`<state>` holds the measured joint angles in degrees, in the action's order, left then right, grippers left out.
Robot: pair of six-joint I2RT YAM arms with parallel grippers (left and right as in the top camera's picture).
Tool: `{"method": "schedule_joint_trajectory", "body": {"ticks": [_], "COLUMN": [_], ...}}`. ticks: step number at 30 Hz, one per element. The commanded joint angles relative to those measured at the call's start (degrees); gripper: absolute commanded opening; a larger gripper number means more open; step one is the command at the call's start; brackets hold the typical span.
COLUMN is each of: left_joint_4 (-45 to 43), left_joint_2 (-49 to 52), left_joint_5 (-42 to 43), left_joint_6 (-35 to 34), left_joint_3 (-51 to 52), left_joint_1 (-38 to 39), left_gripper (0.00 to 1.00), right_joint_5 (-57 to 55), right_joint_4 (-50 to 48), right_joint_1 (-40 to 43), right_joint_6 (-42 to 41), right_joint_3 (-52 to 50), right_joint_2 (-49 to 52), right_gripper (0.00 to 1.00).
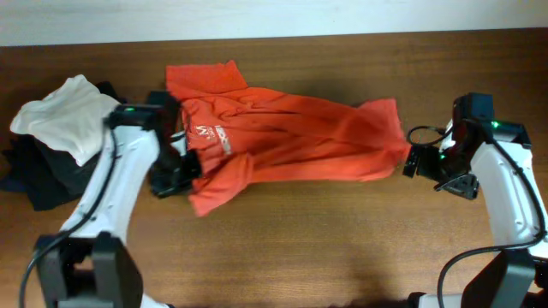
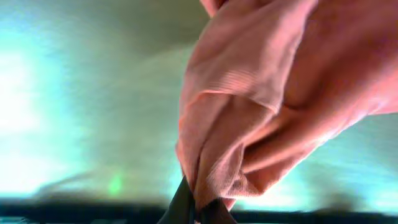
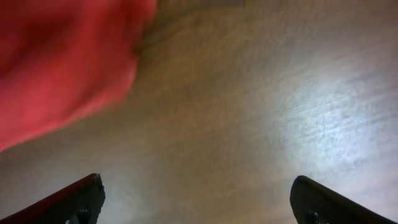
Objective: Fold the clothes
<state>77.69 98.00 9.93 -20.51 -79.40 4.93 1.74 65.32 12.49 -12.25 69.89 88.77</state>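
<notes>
My left gripper is pinching the crumpled T-shirt, which lies with its loose end (image 1: 387, 158) far from my left gripper's pinched fold (image 1: 208, 198). Next, my right gripper grabs that loose end while my left gripper stays put.
The red-orange T-shirt (image 1: 291, 137) lies crumpled across the middle of the wooden table, white lettering showing near its left part. My left gripper (image 1: 184, 167) is shut on a bunched fold of the shirt at its left front edge; in the left wrist view the pinched cloth (image 2: 249, 112) rises from the closed fingertips (image 2: 198, 202). My right gripper (image 1: 413, 162) is open and empty just right of the shirt's right edge. In the right wrist view its fingers (image 3: 198, 193) are spread wide over bare wood, with the shirt (image 3: 56, 68) at the upper left.
A white folded garment (image 1: 64, 115) lies on a pile of black garments (image 1: 38, 175) at the table's left edge. The table's back edge meets a pale wall (image 1: 274, 17).
</notes>
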Motion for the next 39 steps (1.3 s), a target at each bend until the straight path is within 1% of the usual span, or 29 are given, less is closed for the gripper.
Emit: {"method": "schedule_joint_trajectory", "body": {"ticks": [1, 4, 8, 13, 18, 20, 22, 23, 25, 27, 29, 31, 32, 35, 37, 38, 39], "left_joint_4": [3.80, 4.48, 2.12, 0.09, -1.18, -1.64, -2.16, -2.34, -2.69, -2.71, -2.80, -3.30, -3.54, -3.76, -3.76, -3.87, -4.00], "left_joint_2": [-1.05, -1.05, -1.05, -1.05, -1.05, -1.05, -1.05, -1.05, -1.05, -1.05, -1.05, -1.05, -1.05, -1.05, -1.05, -1.05, -1.05], "left_joint_5": [-8.59, -9.77, -9.77, -9.77, -9.75, -9.73, -9.75, -9.75, -9.75, -9.75, -9.75, -9.75, -9.75, -9.75, -9.75, -9.75, -9.75], "left_joint_6": [3.91, 3.91, 3.91, 3.89, 3.89, 3.89, 3.89, 3.89, 3.89, 3.89, 3.89, 3.89, 3.89, 3.89, 3.89, 3.89, 3.89], "left_joint_3": [-0.22, 0.81, 4.00, 6.56, 6.62, 6.62, 6.62, 6.62, 6.62, 6.62, 6.62, 6.62, 6.62, 6.62, 6.62, 6.62, 6.62], "left_joint_1": [-2.12, -2.08, -1.95, -1.95, -1.95, -1.95, -1.95, -1.95, -1.95, -1.95, -1.95, -1.95, -1.95, -1.95, -1.95, -1.95, -1.95], "left_gripper": [0.00, 0.01, 0.00, 0.00, 0.01, 0.00, 0.00, 0.00, 0.00, 0.00, 0.01, 0.01, 0.00, 0.00, 0.01, 0.00, 0.01], "right_joint_5": [4.42, 6.25, 6.88, 6.93, 8.87, 9.27, 9.22, 9.20, 8.72, 8.04, 4.96, 2.19, -0.46, -4.46, -5.25, -5.22, -5.20], "right_joint_4": [-0.22, -0.70, -4.11, -8.72, -13.46, -15.98, -18.71, -19.82, -21.03, -19.85, -16.65, -13.60, -11.23, -6.27, -6.12, -6.36, -6.29], "right_joint_1": [0.24, -0.15, -1.81, -6.32, -9.64, -9.99, -9.84, -9.84, -9.84, -9.81, -9.75, -9.75, -9.77, -9.86, -9.86, -9.86, -9.86], "right_joint_6": [-0.66, -0.66, -0.61, -0.20, -0.26, -0.31, -0.28, -0.26, -0.24, -0.20, -0.22, -0.20, -0.02, 3.85, 6.19, 6.49, 6.49], "right_joint_3": [0.44, 0.07, -0.57, -0.59, -0.57, -0.57, -0.55, -0.42, 0.70, 3.19, 7.39, 12.92, 17.86, 29.62, 33.29, 33.59, 33.44], "right_joint_2": [1.29, 3.48, 7.43, 14.34, 20.41, 21.97, 22.18, 22.08, 21.73, 20.92, 19.61, 18.32, 17.59, 17.33, 17.33, 17.35, 17.49], "right_gripper": [0.99, 0.99, 1.00, 0.98, 0.91, 0.81, 0.54, 0.36, 0.04, 0.04, 0.04, 0.04, 0.04, 0.04, 0.07, 0.23, 0.63]}}
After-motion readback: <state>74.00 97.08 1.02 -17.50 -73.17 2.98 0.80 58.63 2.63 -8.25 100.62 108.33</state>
